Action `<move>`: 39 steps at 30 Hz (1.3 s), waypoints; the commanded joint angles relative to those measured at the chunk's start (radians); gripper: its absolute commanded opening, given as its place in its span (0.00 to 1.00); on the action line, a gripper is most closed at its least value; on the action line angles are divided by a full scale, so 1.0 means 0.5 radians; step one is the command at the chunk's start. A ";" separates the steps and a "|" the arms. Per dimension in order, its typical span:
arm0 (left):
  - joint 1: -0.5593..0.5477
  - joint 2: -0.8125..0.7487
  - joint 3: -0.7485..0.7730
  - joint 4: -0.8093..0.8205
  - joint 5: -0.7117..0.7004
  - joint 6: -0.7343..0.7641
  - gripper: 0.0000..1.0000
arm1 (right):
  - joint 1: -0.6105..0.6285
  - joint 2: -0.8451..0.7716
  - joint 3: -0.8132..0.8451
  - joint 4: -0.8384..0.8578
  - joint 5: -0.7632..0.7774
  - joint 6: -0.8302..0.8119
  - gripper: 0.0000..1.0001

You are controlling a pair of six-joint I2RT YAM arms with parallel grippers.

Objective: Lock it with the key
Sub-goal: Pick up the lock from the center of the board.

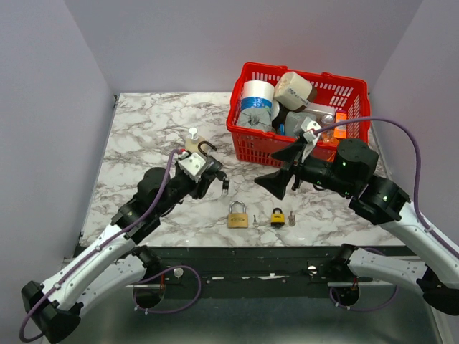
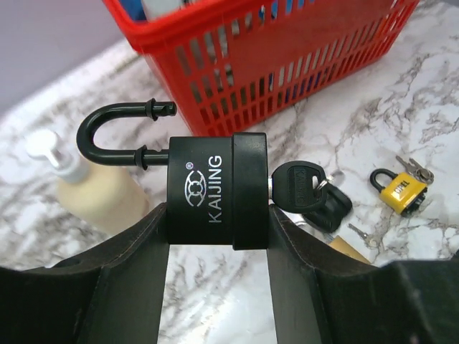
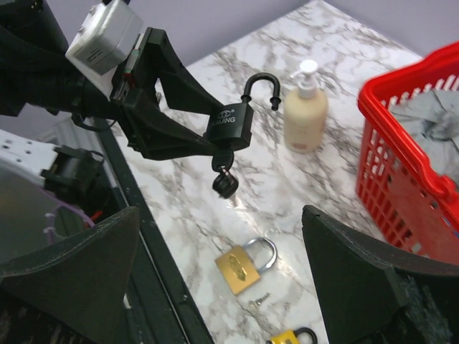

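My open right gripper carries on moving toward the padlock's loose end (image 3: 243,130) until it closes there, because the black padlock's body (image 3: 228,125) sticks out past my left gripper's fingers.
My left gripper (image 1: 210,174) is shut on a black KAIJING padlock (image 2: 215,190), held above the table. Its shackle (image 2: 118,132) stands open. A black-headed key (image 2: 295,185) sits in its keyhole, with a second black key (image 2: 331,208) hanging from the ring. The same padlock shows in the right wrist view (image 3: 231,123) with the keys (image 3: 224,175) dangling below. My right gripper (image 1: 285,170) is open and empty, to the right of the padlock and apart from it.
A brass padlock (image 1: 238,215) and a small yellow padlock (image 1: 277,217) with loose keys lie near the front edge. A lotion pump bottle (image 1: 193,141) stands behind the left gripper. A red basket (image 1: 251,140) of items sits at the back right.
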 commanded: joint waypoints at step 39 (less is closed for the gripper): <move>-0.068 -0.385 0.337 0.330 0.118 0.568 0.02 | -0.010 1.134 0.735 0.506 -0.769 0.799 0.89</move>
